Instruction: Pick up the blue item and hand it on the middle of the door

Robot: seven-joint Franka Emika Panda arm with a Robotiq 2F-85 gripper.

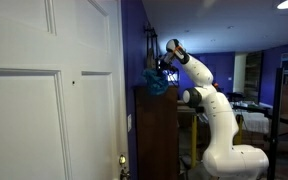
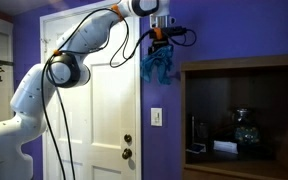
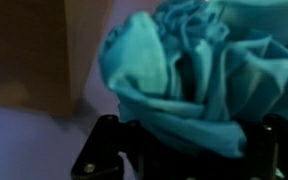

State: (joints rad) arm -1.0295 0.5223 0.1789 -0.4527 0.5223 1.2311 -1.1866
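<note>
The blue cloth [image 2: 158, 66] is hanging high in front of the purple wall, past the white door's edge. I should swing my gripper back and lower the cloth toward the door's middle [image 2: 96, 98].
The blue item is a crumpled blue cloth [image 2: 158, 63]. It hangs from my gripper [image 2: 160, 38] high up, in front of the purple wall between the white door [image 2: 94, 110] and the brown cabinet [image 2: 244, 120]. In an exterior view the cloth [image 1: 157, 80] sits level with the cabinet's top, right of the door [image 1: 44, 100]. In the wrist view the cloth [image 3: 199, 65] fills the frame between the black fingers [image 3: 184, 150]. The gripper is shut on the cloth.
The brown cabinet [image 1: 156, 135] stands next to the door and holds a glass jar [image 2: 245, 128] and small items on its shelf. A light switch [image 2: 156, 116] is on the purple wall. Desks and shelves [image 1: 274, 100] stand in the room behind the robot.
</note>
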